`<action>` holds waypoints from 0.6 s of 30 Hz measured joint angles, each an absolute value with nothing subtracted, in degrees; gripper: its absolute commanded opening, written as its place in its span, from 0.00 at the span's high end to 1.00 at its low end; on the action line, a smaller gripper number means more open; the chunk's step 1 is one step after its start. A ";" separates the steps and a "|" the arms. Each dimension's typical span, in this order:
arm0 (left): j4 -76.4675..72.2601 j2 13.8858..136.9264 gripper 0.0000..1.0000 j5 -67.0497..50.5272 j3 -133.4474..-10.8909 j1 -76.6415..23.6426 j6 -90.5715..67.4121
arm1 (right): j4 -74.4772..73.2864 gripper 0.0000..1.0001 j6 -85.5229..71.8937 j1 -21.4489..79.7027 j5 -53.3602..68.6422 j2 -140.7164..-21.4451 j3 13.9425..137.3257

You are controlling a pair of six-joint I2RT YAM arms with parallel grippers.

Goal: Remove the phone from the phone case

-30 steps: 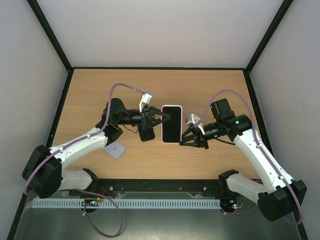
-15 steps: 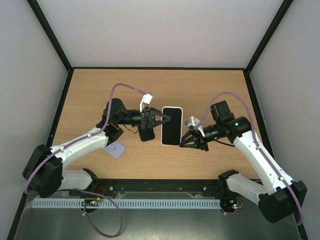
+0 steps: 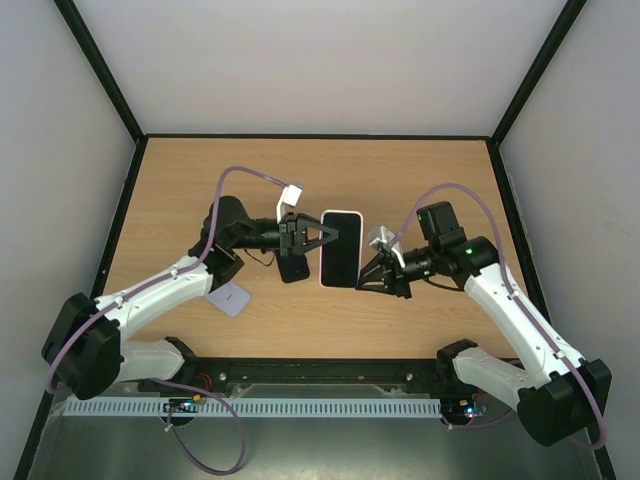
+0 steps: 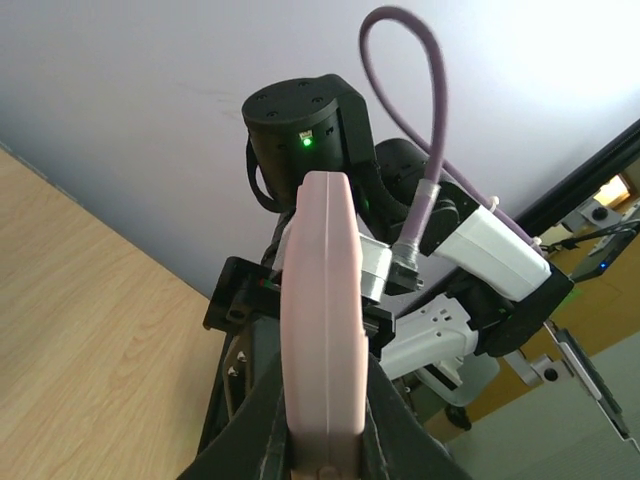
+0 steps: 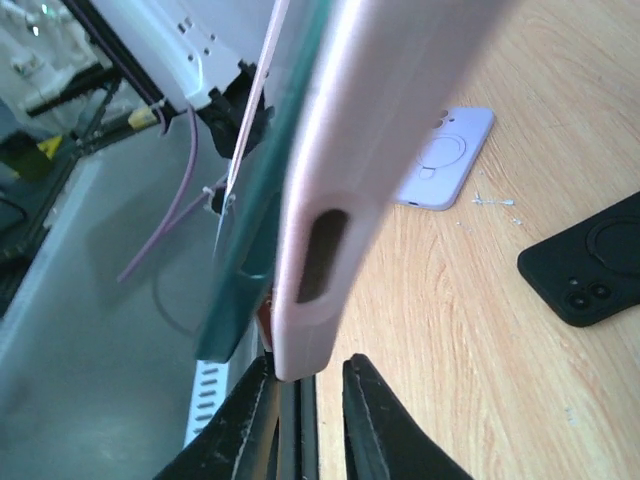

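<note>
The pink case's far edge is keeping my left gripper busy, so next my right gripper takes its corner clear of the phone to free my left gripper.
The phone, dark screen up, sits in a pink case held above the table between both grippers. My left gripper is shut on the case's left edge; in the left wrist view the case stands edge-on between my fingers. My right gripper is at the case's lower right corner. In the right wrist view its jaws straddle the end of the case: one finger touches it, the other stands slightly apart. The phone's dark green edge shows lifted away from the case there.
A black phone case lies on the wooden table under the left gripper; it also shows in the right wrist view. A lavender case lies nearer the left arm and shows in the right wrist view too.
The phone in its case and both grippers have shifted slightly left. The right gripper has closed in a little toward the case's corner.
</note>
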State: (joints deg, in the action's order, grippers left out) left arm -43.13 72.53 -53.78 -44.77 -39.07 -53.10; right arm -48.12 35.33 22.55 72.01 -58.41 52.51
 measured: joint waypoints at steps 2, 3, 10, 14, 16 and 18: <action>-42.76 71.75 0.97 -52.90 -44.71 -39.03 -52.58 | -45.50 0.76 30.63 22.52 72.49 -58.19 51.99; -42.83 71.35 0.97 -52.49 -44.58 -39.03 -52.38 | -44.27 0.76 28.29 22.52 72.60 -58.00 51.83; -44.64 70.41 0.97 -46.17 -42.94 -41.91 -49.30 | -38.72 0.65 15.07 19.88 72.95 -57.76 51.68; -46.28 71.13 0.97 -40.80 -41.60 -43.86 -48.23 | -37.71 0.60 10.15 16.34 76.36 -60.27 51.68; -46.46 71.31 0.97 -38.22 -40.88 -44.60 -48.23 | -37.30 0.52 9.58 15.40 78.17 -62.11 51.68; -46.76 71.94 0.97 -36.91 -40.75 -45.17 -48.34 | -37.30 0.43 9.72 14.76 79.02 -63.18 51.68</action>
